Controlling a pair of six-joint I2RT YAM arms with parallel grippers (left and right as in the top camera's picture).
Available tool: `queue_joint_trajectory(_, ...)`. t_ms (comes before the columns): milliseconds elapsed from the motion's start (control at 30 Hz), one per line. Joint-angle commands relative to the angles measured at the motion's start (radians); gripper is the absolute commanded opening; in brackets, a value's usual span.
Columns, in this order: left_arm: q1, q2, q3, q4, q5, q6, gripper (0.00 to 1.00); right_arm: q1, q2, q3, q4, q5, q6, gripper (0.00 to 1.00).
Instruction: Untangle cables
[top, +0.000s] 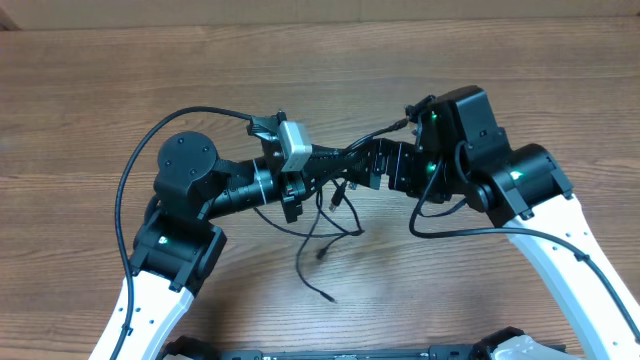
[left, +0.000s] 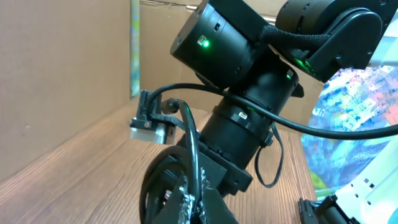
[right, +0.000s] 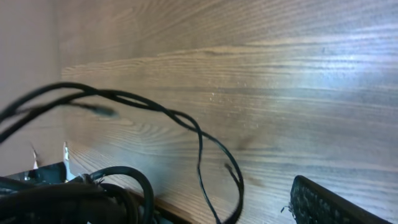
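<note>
My open right gripper is crowding the cable end (top: 400, 125) at my left gripper's fingers. My right gripper should back out of the way before it reaches for the loops hanging (top: 350, 232) below.
The cables (top: 326, 225) are thin black cords hanging in a loose tangle under the two grippers, their ends trailing onto the wooden table (top: 120, 80). My left gripper (top: 345, 163) points right. In the left wrist view the left gripper (left: 193, 184) is shut on one black cable (left: 192, 140) that rises from between its taped fingers. My right gripper (top: 373, 166) faces it from the right, almost touching, and is open. In the right wrist view thin cable loops (right: 200, 146) hang in front of the open jaws, and only one finger (right: 323, 202) shows.
The right arm's black wrist (left: 249, 124) fills the left wrist view, very close to the left fingers. A thick black arm cable (top: 135, 175) arcs around the left arm, and another (top: 440, 225) loops under the right arm. A dark bundle (right: 118, 186) sits low left in the right wrist view.
</note>
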Motion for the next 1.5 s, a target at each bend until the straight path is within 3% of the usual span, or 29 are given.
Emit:
queue_joint_trajectory(0,-0.005,-0.016,0.018,0.043,0.02,-0.018,0.04,0.002,0.024,0.013,-0.021,0.082,0.0,0.97)
queue_joint_trajectory(233,-0.005,-0.016,0.018,0.101,0.024,-0.087,0.04,0.002,0.031,0.013,-0.011,0.105,0.001,0.97)
queue_joint_trajectory(767,-0.007,-0.016,0.018,-0.102,0.071,-0.089,0.04,0.002,0.031,0.013,0.26,0.076,0.004,0.96)
queue_joint_trajectory(1167,-0.007,-0.016,0.018,-0.083,0.245,-0.089,0.04,0.002,0.031,0.013,0.303,0.37,0.004,0.97)
queue_joint_trajectory(1467,-0.007,-0.016,0.018,-0.082,0.249,-0.088,0.04,0.002,0.031,0.013,0.238,0.506,0.005,0.96)
